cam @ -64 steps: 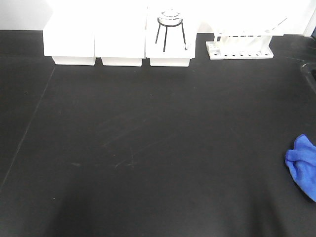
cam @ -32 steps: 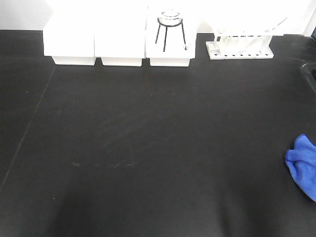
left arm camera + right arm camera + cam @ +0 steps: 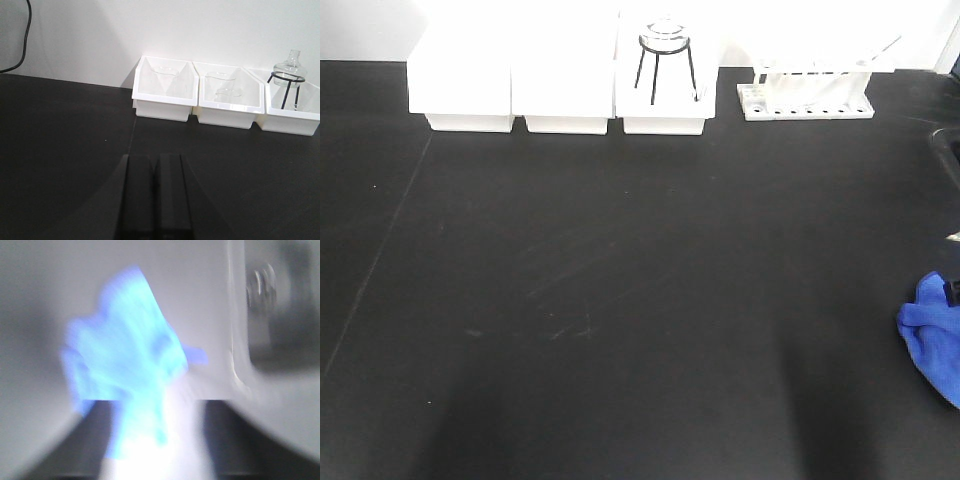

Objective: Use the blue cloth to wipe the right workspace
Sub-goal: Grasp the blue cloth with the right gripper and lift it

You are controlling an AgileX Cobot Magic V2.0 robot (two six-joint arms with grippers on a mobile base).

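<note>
Crumpled folds point(image 3: 142, 372) get narrower toward the open fingers. The blue cloth point(image 3: 934, 335) will therefore stay bunched up, with its far edge spread out, when I carry it.
The blue cloth point(image 3: 932, 335) lies crumpled on the black bench at the far right edge of the front view. In the blurred right wrist view the cloth point(image 3: 125, 365) fills the middle, and its near end lies between the fingers. My right gripper point(image 3: 160, 440) is open, with the jaws wide apart on either side of the cloth. Only a small dark piece of it point(image 3: 952, 291) shows in the front view, just above the cloth. My left gripper point(image 3: 154, 162) is shut and empty, low over the bench at the left.
Three white bins point(image 3: 560, 85) stand along the back wall; the right one holds a black tripod with a glass flask point(image 3: 665, 55). A white test tube rack point(image 3: 807, 92) stands at the back right. A dark sink edge point(image 3: 948, 150) lies at the far right.
A small part of my right gripper has come into the front view at the right edge, just above the cloth. The cloth has barely shifted. The shadows at the bottom have changed.
</note>
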